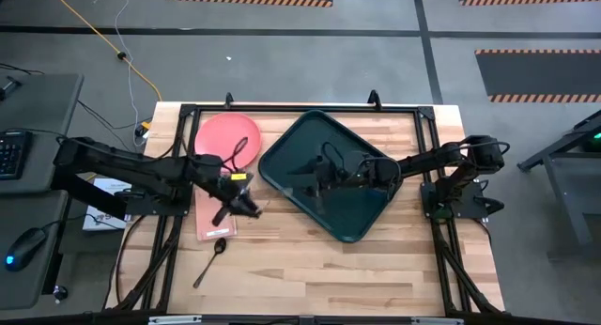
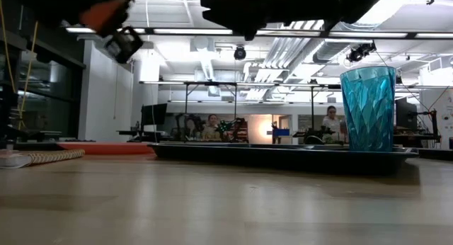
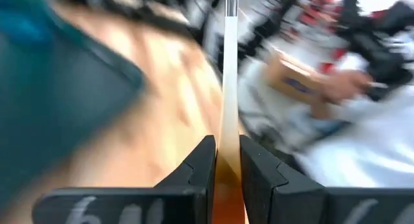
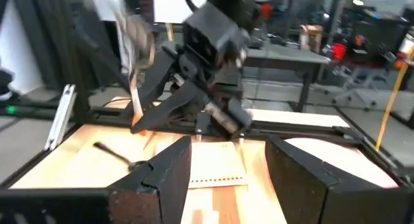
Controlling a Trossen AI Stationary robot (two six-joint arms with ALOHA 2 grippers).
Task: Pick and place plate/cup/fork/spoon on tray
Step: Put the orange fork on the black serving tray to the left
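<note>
The fork's head (image 4: 137, 41) is pointing up, away from the right gripper's open fingers, so the robot's left gripper should tip the fork toward those fingers to let the right gripper grasp it.
My left gripper (image 1: 242, 201) is shut on the orange-handled fork (image 3: 229, 68), above the table between the pink slab and the dark green tray (image 1: 291, 142). The fork also shows in the right wrist view (image 4: 136, 75). My right gripper (image 1: 316, 180) hovers open and empty over the tray; its fingers show apart in the right wrist view (image 4: 228, 166). The teal cup (image 2: 368, 107) stands upright on the tray. The salmon plate (image 1: 225, 135) lies flat at the far left of the table. The dark spoon (image 1: 211, 259) lies on the table near the front. My left gripper pinches the fork's orange handle (image 3: 228, 169) between its two fingers. The silver shaft (image 3: 229, 30) sticks out beyond the fingertips. The fork is lifted clear of the table.
A pink rectangular slab (image 1: 214, 220) lies on the table below my left gripper, between the plate and the spoon. A black frame (image 1: 282, 107) rims the table. People sit in the room far behind the table (image 2: 330, 121).
</note>
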